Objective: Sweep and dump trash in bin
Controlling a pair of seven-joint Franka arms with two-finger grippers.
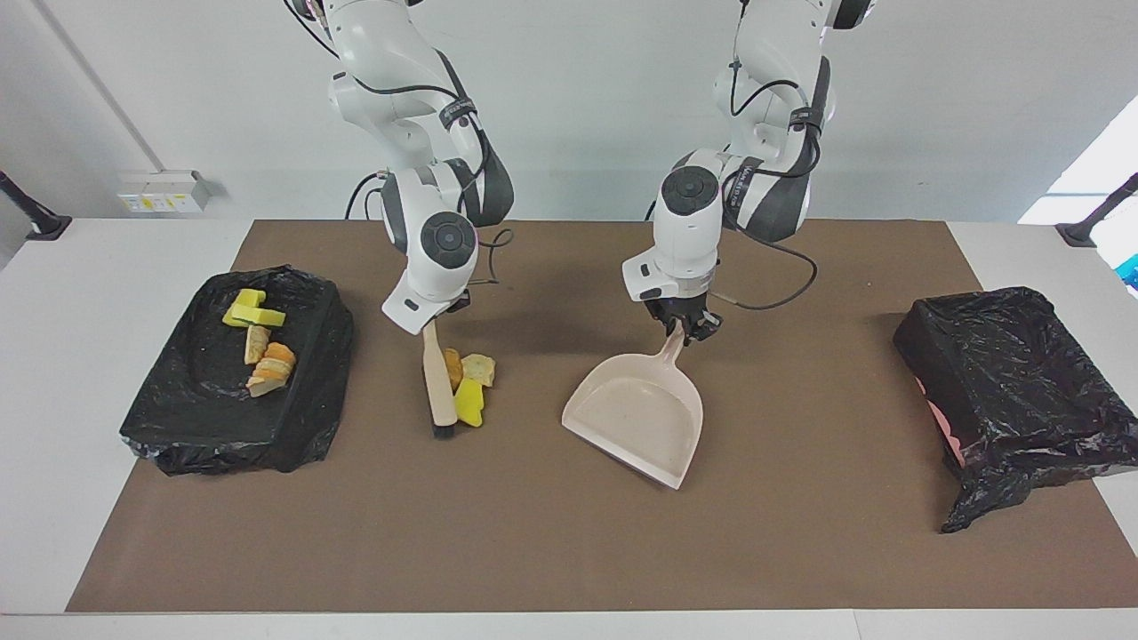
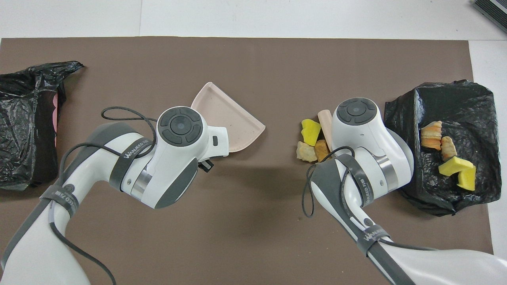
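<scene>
The dustpan's open edge (image 2: 236, 105) is angled away from the trash chunks. I should turn the dustpan with my left gripper until that edge faces the chunks (image 2: 311, 143) before the sweep.
Three trash chunks lie on the brown mat: a yellow sponge bit (image 1: 469, 404) (image 2: 310, 131), a tan lump (image 1: 478, 369) (image 2: 305, 151) and an orange lump (image 1: 453, 366) (image 2: 321, 149). My right gripper (image 1: 433, 322) is shut on a beige brush (image 1: 437, 382) (image 2: 325, 120), whose dark bristles touch the mat right beside these chunks, on their right-arm side. My left gripper (image 1: 683, 327) is shut on the handle of the beige dustpan (image 1: 640, 418) (image 2: 227, 118). The pan sits low on the mat, apart from the chunks, and is empty.
A black-bagged tray (image 1: 178, 418) (image 2: 479, 103) at the right arm's end holds several more chunks: yellow sponge (image 1: 252, 311) (image 2: 459, 170) and bread lumps (image 1: 269, 364) (image 2: 431, 134). A black-bagged bin (image 1: 1013, 391) (image 2: 23, 130) stands at the left arm's end.
</scene>
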